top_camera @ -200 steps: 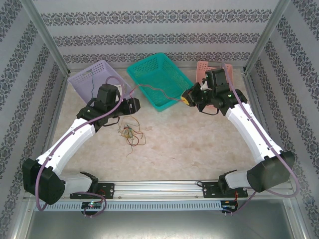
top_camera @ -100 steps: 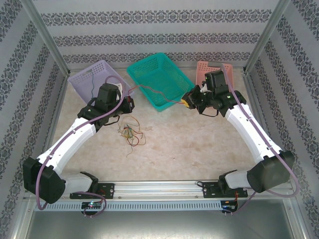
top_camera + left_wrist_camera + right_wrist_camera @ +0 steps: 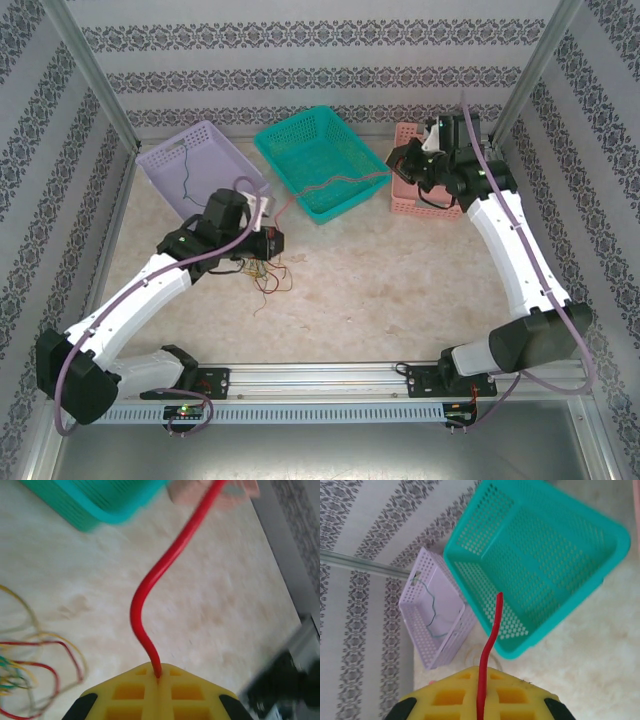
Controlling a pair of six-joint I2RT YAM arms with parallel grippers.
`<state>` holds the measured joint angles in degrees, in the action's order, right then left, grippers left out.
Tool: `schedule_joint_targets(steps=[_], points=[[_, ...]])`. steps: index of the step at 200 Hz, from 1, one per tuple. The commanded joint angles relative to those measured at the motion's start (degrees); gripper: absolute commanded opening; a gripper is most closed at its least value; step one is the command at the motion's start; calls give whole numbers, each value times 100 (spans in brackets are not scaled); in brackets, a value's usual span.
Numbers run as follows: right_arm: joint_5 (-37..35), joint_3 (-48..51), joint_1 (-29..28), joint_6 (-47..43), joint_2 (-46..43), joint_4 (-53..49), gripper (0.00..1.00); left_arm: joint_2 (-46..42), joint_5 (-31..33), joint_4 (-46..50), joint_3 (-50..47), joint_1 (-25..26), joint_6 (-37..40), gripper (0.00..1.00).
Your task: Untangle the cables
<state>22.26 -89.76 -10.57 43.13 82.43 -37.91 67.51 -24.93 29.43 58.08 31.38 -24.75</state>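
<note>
Next, I stop pulling with my right gripper and bring it back while my left gripper lowers the red cable [image 3: 335, 181] into the teal basket [image 3: 318, 150], because the cable is stretched out clear of the tangle.
A red cable [image 3: 340, 181] stretches across the front of the teal basket [image 3: 320, 150] between my two grippers. My left gripper [image 3: 274, 240] is shut on one end, and in the left wrist view its yellow pads [image 3: 125, 692] pinch the red cable [image 3: 150, 585]. My right gripper [image 3: 398, 170] hovers by the pink basket [image 3: 420, 205], shut on the other end. In the right wrist view the red cable [image 3: 490, 635] pokes out from its pads [image 3: 510, 695]. A tangle of red, yellow and green cables [image 3: 262, 268] lies on the table just below the left gripper.
A purple basket [image 3: 165, 160] at the back left holds one dark green cable [image 3: 186, 175], also seen from the right wrist as a dark cable [image 3: 432, 622]. Open tabletop [image 3: 400, 290] spreads between the arms. Patterned walls and metal posts enclose the space.
My left gripper has shut on the red cable and drawn nearer, over the tangle. My right gripper has pulled back and right to the pink basket, drawing the cable across the teal basket.
</note>
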Motion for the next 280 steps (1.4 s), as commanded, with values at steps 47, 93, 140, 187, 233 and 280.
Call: schedule_joint_targets(steps=[47, 93, 140, 187, 233, 280], points=[[37, -71, 514, -1173, 654, 2877, 0, 735, -438, 486, 183, 1969, 183, 0], [916, -527, 866, -642, 1370, 4346, 0, 1399, -222, 441, 540, 2860, 299, 0], [1239, -665, 845, -923, 1427, 4131, 0, 898, 1158, 546, 1090, 2795, -68, 2], [1193, -16, 686, -1493, 881, 3679, 0, 428, 1627, 928, 2448, 1538, -421, 69], [1108, 360, 214, -2298, 337, 2930, 0, 1746, 384, 1749, 4475, -12, 666, 74], [1243, 135, -149, -2632, 280, 2284, 0, 2851, 373, 2375, 5161, -25, 2006, 70]])
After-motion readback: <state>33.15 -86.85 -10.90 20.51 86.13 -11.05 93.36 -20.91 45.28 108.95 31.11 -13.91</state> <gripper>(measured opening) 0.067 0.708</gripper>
